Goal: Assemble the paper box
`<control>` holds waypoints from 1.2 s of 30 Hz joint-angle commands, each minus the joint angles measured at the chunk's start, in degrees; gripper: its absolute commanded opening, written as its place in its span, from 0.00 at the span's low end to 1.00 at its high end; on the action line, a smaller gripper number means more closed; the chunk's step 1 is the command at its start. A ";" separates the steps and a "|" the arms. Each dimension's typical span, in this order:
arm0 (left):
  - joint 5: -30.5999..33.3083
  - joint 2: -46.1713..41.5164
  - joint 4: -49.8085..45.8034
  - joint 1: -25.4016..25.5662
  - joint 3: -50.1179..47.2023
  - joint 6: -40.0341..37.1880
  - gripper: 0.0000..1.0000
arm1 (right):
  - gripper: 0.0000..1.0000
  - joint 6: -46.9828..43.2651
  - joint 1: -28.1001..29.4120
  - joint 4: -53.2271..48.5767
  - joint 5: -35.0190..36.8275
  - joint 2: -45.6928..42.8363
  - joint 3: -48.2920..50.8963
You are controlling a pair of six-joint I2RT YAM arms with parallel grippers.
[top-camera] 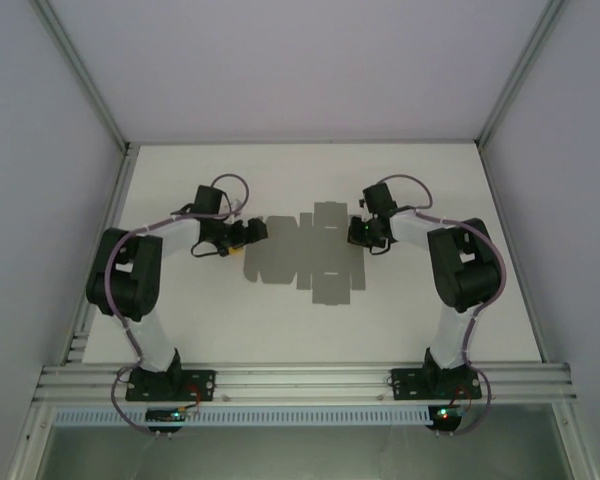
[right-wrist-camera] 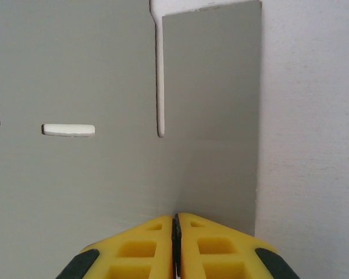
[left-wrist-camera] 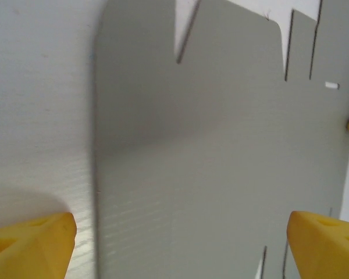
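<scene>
Slits [left-wrist-camera: 287, 72] lie opposite each other across the grey sheet. I expect the end panel [top-camera: 274, 250] to fold along that line and stay flat when I lift it.
The paper box [top-camera: 310, 255] is a flat grey die-cut sheet with flaps and slots, lying on the white table between the two arms. My left gripper [top-camera: 248, 238] is at the sheet's left end. In the left wrist view its yellow fingers [left-wrist-camera: 41, 241] stand wide open just above the sheet [left-wrist-camera: 209, 145], one off its left edge and one over it, gripping nothing. My right gripper [top-camera: 360, 232] is at the sheet's right end. It is shut [right-wrist-camera: 175, 218], tips together on the sheet [right-wrist-camera: 93, 186] at a crease below a slot cut. I cannot tell whether cardboard is pinched.
The white table [top-camera: 180, 320] is bare around the sheet, with room in front and behind. Grey walls and aluminium frame posts [top-camera: 80, 80] close in the sides and back. A metal rail [top-camera: 300, 380] carrying both arm bases runs along the near edge.
</scene>
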State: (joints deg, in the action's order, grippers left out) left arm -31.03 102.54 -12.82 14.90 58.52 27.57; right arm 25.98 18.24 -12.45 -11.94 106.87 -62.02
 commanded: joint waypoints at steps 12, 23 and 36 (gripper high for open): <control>-23.45 2.04 7.17 0.16 2.26 3.53 0.85 | 0.11 0.65 0.63 -3.61 -0.88 4.22 4.09; -22.12 -4.96 12.55 1.14 1.63 5.38 0.62 | 0.11 1.22 1.44 -1.42 -1.55 4.60 4.67; 3.80 -1.68 -14.32 8.34 14.94 -6.80 0.24 | 0.12 1.09 2.30 -2.71 0.07 4.77 4.10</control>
State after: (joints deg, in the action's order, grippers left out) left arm -34.98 99.53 -19.70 21.78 71.26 24.64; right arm 26.37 18.92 -6.33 -11.38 107.42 -60.53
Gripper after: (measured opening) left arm 0.260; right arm 0.121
